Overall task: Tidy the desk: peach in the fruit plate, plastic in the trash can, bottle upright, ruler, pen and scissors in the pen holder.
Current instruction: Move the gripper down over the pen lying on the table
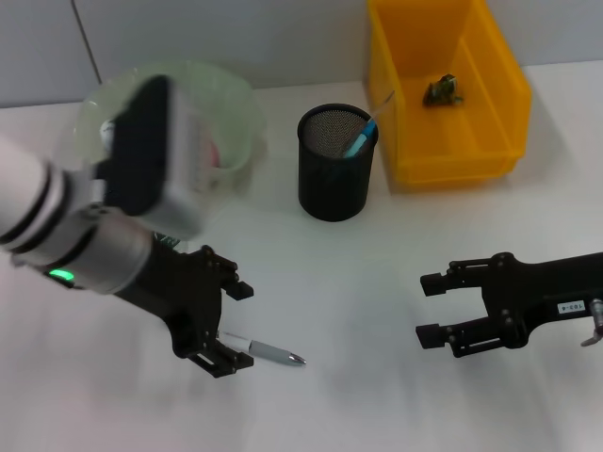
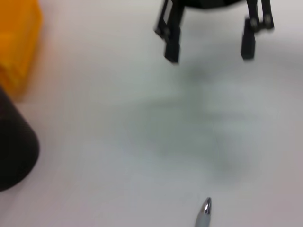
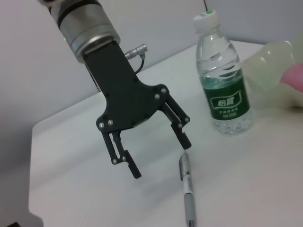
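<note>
My left gripper's open fingers sit across the silver pen's narrow way. I should now lower them to the pen's white body behind its grip and close there.
A silver pen lies flat on the white desk. My left gripper hangs open over the pen's back end, with one fingertip right at that end. My right gripper is open and empty, low at the right. The black mesh pen holder has a blue item in it; I cannot tell ruler from scissors. The bottle stands upright. A pink peach sits in the pale green fruit plate. Crumpled plastic lies in the yellow trash can.
My left arm's wrist housing covers much of the fruit plate and hides the bottle in the head view. White desk surface stretches between the two grippers. The pen holder and trash can stand close together at the back.
</note>
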`<state>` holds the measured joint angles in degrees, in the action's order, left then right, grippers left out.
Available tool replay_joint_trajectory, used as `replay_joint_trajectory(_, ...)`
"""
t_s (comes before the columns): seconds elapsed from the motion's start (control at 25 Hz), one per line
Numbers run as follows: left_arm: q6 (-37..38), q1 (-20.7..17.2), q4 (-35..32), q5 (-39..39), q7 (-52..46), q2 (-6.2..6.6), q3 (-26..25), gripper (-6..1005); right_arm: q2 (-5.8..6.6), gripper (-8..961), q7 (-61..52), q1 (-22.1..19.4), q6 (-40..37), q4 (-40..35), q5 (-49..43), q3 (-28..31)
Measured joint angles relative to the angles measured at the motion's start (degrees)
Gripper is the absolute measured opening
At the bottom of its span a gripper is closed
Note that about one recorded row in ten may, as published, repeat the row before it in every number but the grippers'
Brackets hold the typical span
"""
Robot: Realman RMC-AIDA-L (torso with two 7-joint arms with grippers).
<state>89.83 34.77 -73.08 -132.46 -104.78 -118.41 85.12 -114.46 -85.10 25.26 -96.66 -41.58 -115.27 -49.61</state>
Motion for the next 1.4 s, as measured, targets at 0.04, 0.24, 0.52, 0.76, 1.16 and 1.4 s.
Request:
replay_joint_trajectory(0.04,0.0,0.0,0.0,0.0,0.0,0.0,0.0,791,0.0,806,-0.01,-0.01,0.07,-0.01,-0.08,0.15)
replay_joint_trajectory(0.24,-0.42,7.56,2.27,-7.68,-1.05,-0.56,8.52,790,-0.01,806,-0.23,0.01,0.59,-0.08,-0.64,0.37)
replay_joint_trajectory(0.52,-2.78,13.92,7.72,-13.31,-2.21,-0.76,15.12,789,-0.28,806,-0.31,0.42,1.59,-0.08,-1.42,0.06)
replay_joint_trajectory(0.76,-4.62,14.92,8.84,-14.35,-1.64,-0.77,18.47,787,-1.08,805,-0.35,0.51,3.5,-0.12,-2.39,-0.17)
replay_joint_trajectory(1.16,-6.02,15.14,10.25,-14.68,-0.87,-0.77,21.57,786,-1.55,805,-0.39,0.57,3.71,-0.17,-2.42,0.02)
replay_joint_trajectory(1.4,-7.17,15.14,11.56,-14.57,-0.81,-0.77,22.38,667,-1.89,805,-0.39,0.67,4.4,-0.18,-2.42,-0.12)
